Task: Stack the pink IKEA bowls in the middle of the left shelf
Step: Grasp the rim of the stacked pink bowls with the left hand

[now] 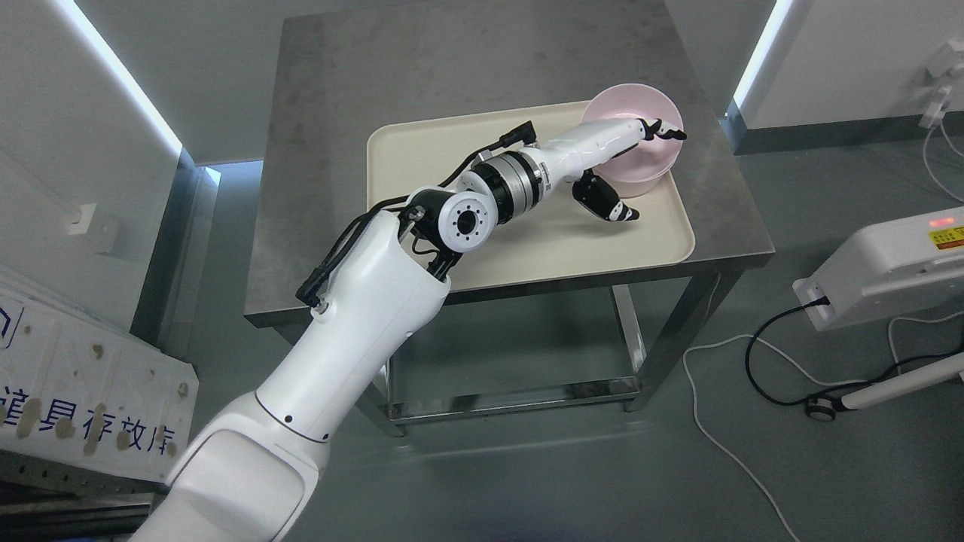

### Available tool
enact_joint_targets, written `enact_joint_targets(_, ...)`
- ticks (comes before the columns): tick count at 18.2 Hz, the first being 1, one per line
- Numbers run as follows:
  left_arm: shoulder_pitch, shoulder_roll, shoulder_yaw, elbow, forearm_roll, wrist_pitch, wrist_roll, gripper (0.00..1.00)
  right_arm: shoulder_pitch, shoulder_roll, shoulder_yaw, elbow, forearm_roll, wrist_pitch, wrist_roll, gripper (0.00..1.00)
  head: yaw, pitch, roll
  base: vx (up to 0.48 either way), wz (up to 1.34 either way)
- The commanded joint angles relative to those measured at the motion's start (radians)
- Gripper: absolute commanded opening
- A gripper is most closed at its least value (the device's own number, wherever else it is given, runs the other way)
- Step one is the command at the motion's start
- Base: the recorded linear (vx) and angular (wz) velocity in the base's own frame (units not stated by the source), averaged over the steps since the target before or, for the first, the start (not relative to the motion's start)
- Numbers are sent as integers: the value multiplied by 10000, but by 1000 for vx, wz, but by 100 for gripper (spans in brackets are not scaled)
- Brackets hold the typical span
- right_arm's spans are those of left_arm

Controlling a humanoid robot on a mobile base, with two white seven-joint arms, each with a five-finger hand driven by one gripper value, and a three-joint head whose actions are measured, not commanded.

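A second curved pink edge (643, 188) shows from under the bowl, so I should expect a pair, one inside the other, to come up together when I lift.
A pink bowl (631, 102) sits at the far right corner of a cream tray (452, 150) on a steel table (339, 90). My left arm comes in from the lower left and stretches across the tray to the bowl. My left hand (654, 173) straddles the bowl's near wall. Its fingers (666, 129) reach over the rim and curl slightly inside, while the thumb (611, 205) stays outside, spread a little away from the wall. The hand looks open, without a firm hold on the bowl. No shelf shows in the head view.
A white machine (889, 263) with a red light stands at the right, with cables (761, 354) trailing over the floor. A white panel with printed characters (83, 391) lies at the lower left. The table has a lower rail (512, 395) between its legs.
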Motion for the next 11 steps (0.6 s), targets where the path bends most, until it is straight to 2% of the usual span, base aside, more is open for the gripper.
enact_joint_targets(1,148,173,-39,-205,-1116,34,-2,72,0,-174,0,0,0,-2,-4,100,0,0,0,0,0)
enact_joint_targets(8,148,173,53,762,-1761,-180,75,67,0,-174,0,0,0,-2,-4,100,0,0,0,3,0)
enact_joint_targets(11,148,173,99,977,-1868,-441,75,62,0,-174,0,0,0,-2,-4,100,0,0,0,0,0)
